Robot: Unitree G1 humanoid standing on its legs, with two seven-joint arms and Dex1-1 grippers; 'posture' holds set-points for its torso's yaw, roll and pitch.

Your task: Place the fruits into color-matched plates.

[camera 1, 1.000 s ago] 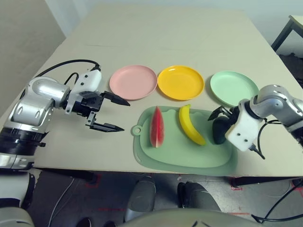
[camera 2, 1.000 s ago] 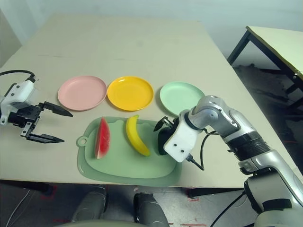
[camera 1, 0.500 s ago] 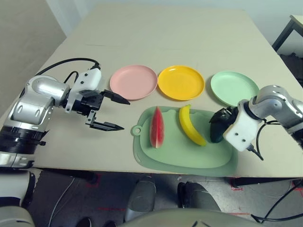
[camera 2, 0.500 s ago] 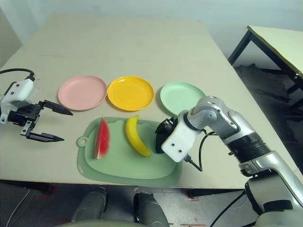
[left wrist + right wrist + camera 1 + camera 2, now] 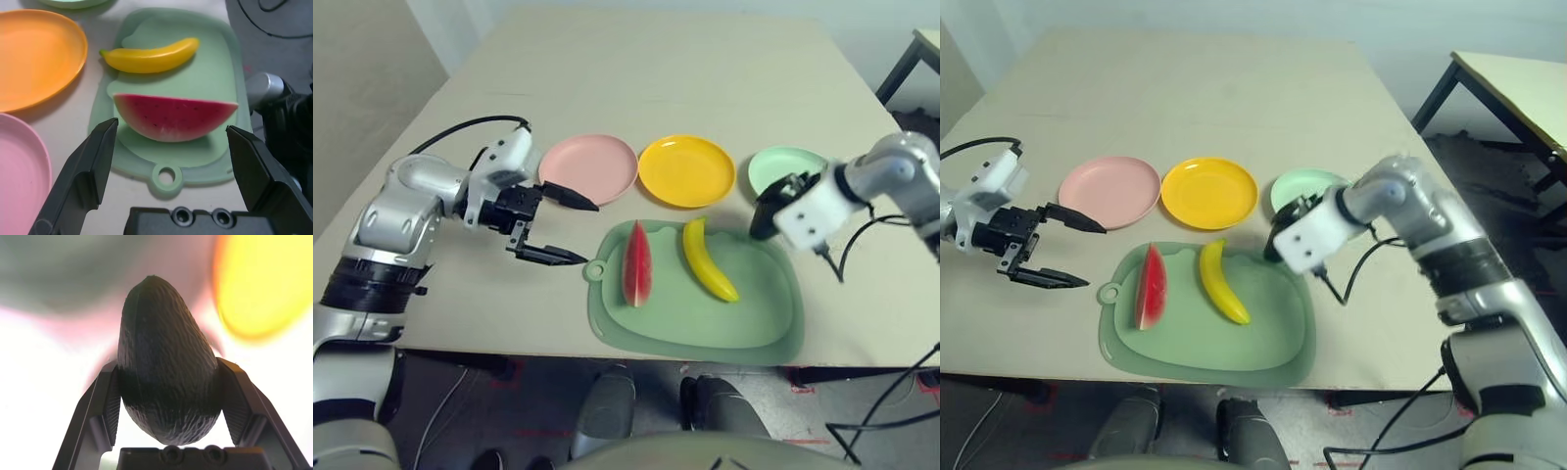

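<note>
I should carry on carrying the green avocado (image 5: 166, 362), held across its width in my right gripper beside the empty mint plate (image 5: 783, 164), until it hangs inside the plate's rim.
My right gripper (image 5: 768, 211) is shut on the dark green avocado (image 5: 166, 382), holding it in the air at the near left edge of the pale mint plate (image 5: 795, 164). The red watermelon wedge (image 5: 637, 262) and the yellow banana (image 5: 708, 259) lie side by side on the green cutting board (image 5: 705, 323). My left gripper (image 5: 590, 233) stands open just left of the board, fingers pointing at the watermelon (image 5: 173, 116) with nothing between them. The pink plate (image 5: 588, 168) and the yellow-orange plate (image 5: 686, 170) sit bare behind the board.
The cutting board's handle hole (image 5: 167, 175) faces my left gripper. The table's front edge runs just below the board. A second table (image 5: 1518, 83) stands off to the right. Black cables hang from both wrists.
My right gripper has lifted the avocado off the board and carried it back toward the mint plate. My left gripper has moved right, closer to the board and watermelon.
</note>
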